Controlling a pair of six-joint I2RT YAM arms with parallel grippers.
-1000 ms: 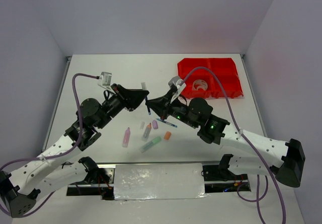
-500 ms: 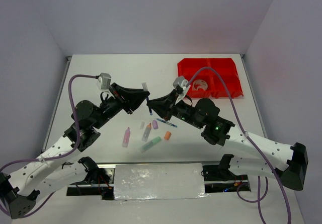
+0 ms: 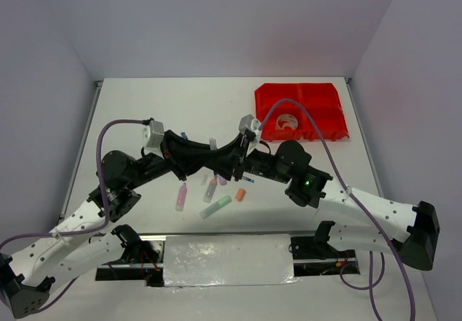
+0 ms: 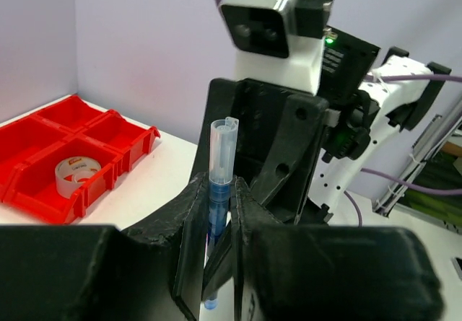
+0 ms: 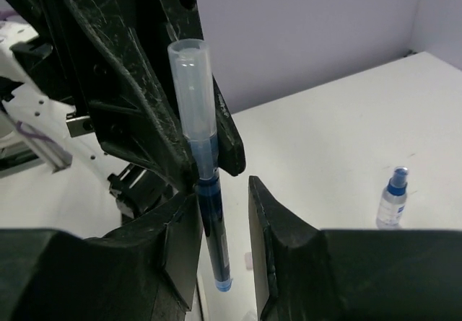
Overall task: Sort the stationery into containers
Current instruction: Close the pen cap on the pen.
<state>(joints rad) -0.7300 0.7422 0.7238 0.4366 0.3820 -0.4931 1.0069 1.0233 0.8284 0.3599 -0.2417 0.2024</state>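
The red bins (image 3: 302,112) are far from my left gripper, which is holding the pen. Next, my right gripper closes on the pen's lower body (image 5: 218,245) and takes the pen over.
A blue pen with a clear cap (image 3: 214,146) stands upright above the table's middle, between both grippers. My left gripper (image 4: 220,213) is shut on the pen (image 4: 222,155) just below its cap. My right gripper (image 5: 224,191) is open around the lower barrel of the pen (image 5: 213,227), which touches one finger. The grippers meet tip to tip in the top view, left gripper (image 3: 208,159), right gripper (image 3: 222,164). The red bins (image 3: 338,135) stand at the far right, and one holds a tape roll (image 3: 286,122). The bins (image 4: 43,115) and the tape roll (image 4: 78,173) also show in the left wrist view.
On the table below the grippers lie a pink highlighter (image 3: 180,196), a green highlighter (image 3: 216,206), an orange-tipped highlighter (image 3: 210,188), an orange piece (image 3: 240,194) and a purple piece (image 3: 222,179). A small blue-capped bottle (image 5: 392,198) stands beyond.
The two grippers have come together and moved a little toward the front over the table's middle. A second ago their tips were apart. The items on the table have not moved.
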